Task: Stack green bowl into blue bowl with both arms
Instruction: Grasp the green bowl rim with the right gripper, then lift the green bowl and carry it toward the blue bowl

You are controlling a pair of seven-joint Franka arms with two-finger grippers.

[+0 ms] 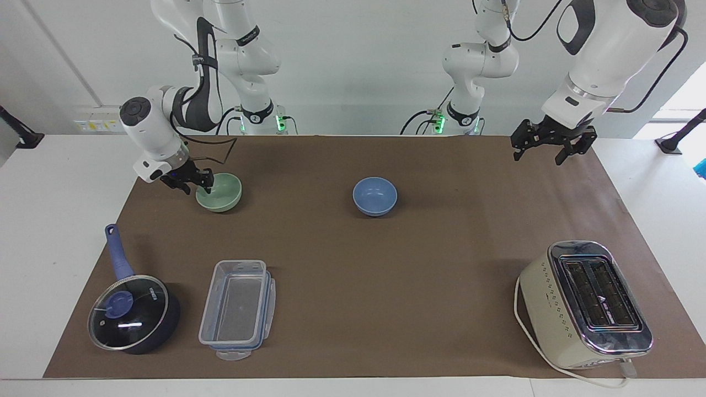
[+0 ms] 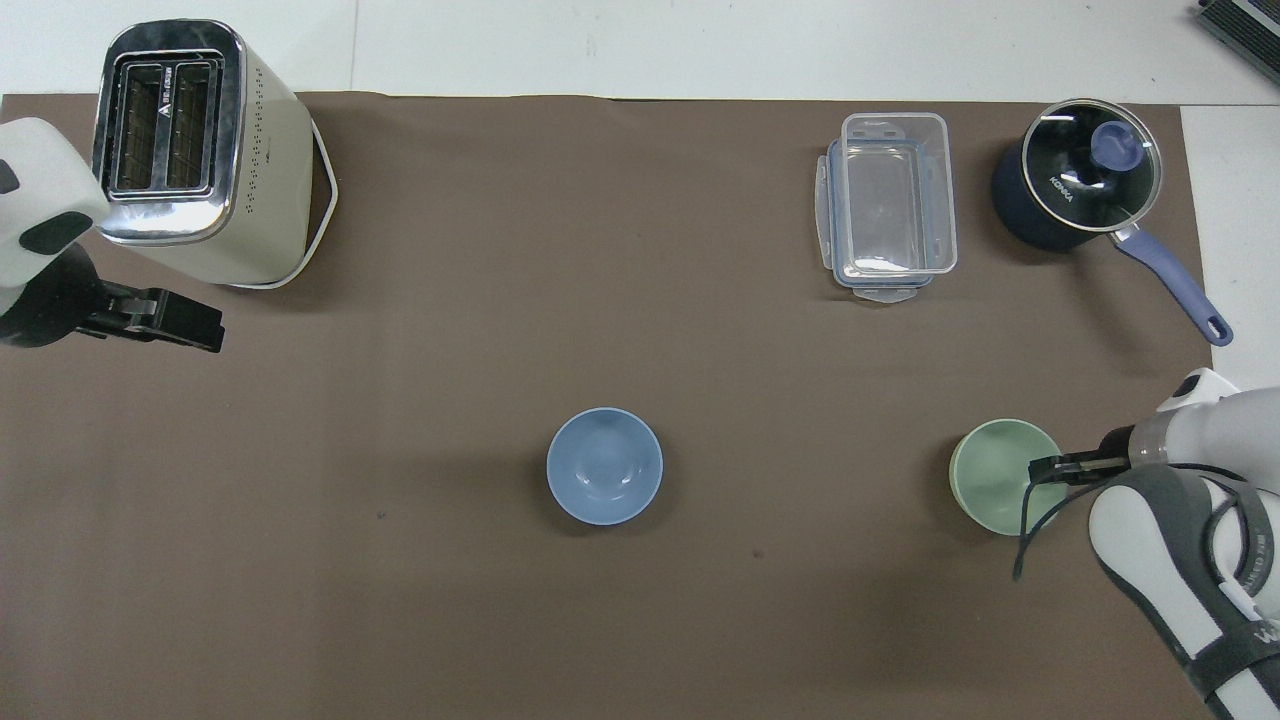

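The green bowl should cover the blue bowl from above when the robot lowers it in, since the two bowls' rims look about equally wide.
The green bowl stands on the brown mat toward the right arm's end; it also shows in the overhead view. The blue bowl stands upright and empty near the mat's middle, also in the overhead view. My right gripper is closing and low at the green bowl's rim on the side toward the right arm's end, one finger over the rim; it shows in the overhead view too. My left gripper is open and empty, in the air over the mat's edge by the left arm's base.
A cream toaster stands farthest from the robots at the left arm's end. A clear plastic container and a dark blue lidded saucepan stand farthest from the robots at the right arm's end.
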